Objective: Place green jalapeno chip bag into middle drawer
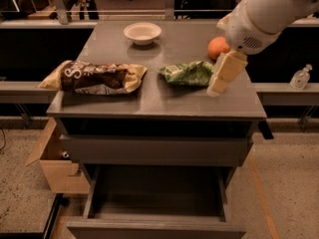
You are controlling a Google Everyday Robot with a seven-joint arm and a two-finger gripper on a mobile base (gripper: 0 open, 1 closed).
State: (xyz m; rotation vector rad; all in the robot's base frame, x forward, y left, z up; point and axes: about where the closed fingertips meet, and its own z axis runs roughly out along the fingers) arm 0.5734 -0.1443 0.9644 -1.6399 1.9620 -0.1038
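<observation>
The crumpled green jalapeno chip bag (186, 74) will stay puffed out below the robot's gripper when the robot lifts it, since the bag has a rounded, raised middle.
The green jalapeno chip bag (187, 73) lies crumpled on the gray cabinet top (164, 101), right of centre. My gripper (220, 81) hangs from the white arm at the upper right, its pale fingers pointing down-left beside the bag's right end in the view, well above the cabinet top. The middle drawer (155, 218) stands pulled open below, its dark interior showing, under the closed gray drawer front (154, 150).
A long brown-and-yellow chip bag (94, 77) lies at the left of the top. A white bowl (142, 33) sits at the back, an orange (218, 47) behind the gripper. A cardboard box (55, 158) stands on the floor at left; a small bottle (301, 77) on the right ledge.
</observation>
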